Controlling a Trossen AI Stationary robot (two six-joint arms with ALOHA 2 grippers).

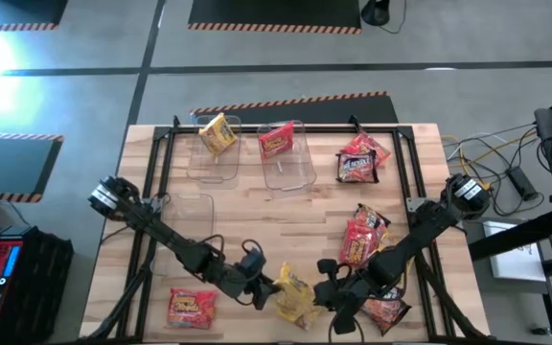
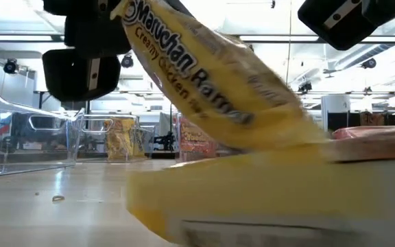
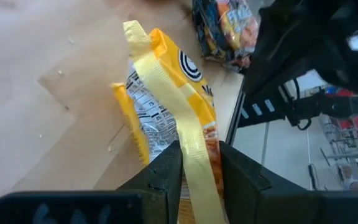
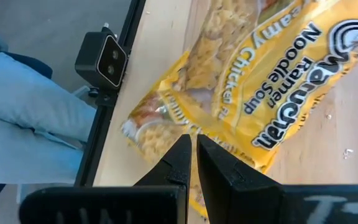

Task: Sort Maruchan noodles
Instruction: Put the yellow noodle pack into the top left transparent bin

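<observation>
I should brace the yellow packet's low end (image 2: 288, 130) with my right gripper while my left gripper regrips the packet's sealed strip (image 3: 193, 148), because the packet slopes from my left gripper with that end loose.
A yellow Maruchan noodles packet (image 2: 204, 75) hangs tilted near the table's front edge, with my left gripper (image 3: 201, 149) shut on it. A second yellow packet (image 3: 143, 112) lies flat on the table just below it, label side up. My right gripper (image 4: 192, 138) is shut just to the right of the held packet (image 1: 290, 286). In the low view it stands clear of that packet. At the far side, one clear bin holds a yellow packet (image 1: 218, 134) and another holds a red-orange packet (image 1: 276, 142). My left gripper pinches a flat sealed edge strip (image 3: 194, 168) of the yellow packet between its two fingers, slanting down from the table's left. The packet slopes from the fingers down toward the right. Its low end (image 2: 286, 130) is down by the lying packet; whether they touch I cannot tell.
An empty clear bin (image 1: 185, 206) stands at mid left. A red-orange packet (image 1: 192, 307) lies at the near left. Dark red packets (image 1: 386, 311) lie on the right at the far end (image 1: 360, 158), in the middle (image 1: 364, 235) and under my right arm. A black frame (image 1: 151, 192) borders the table.
</observation>
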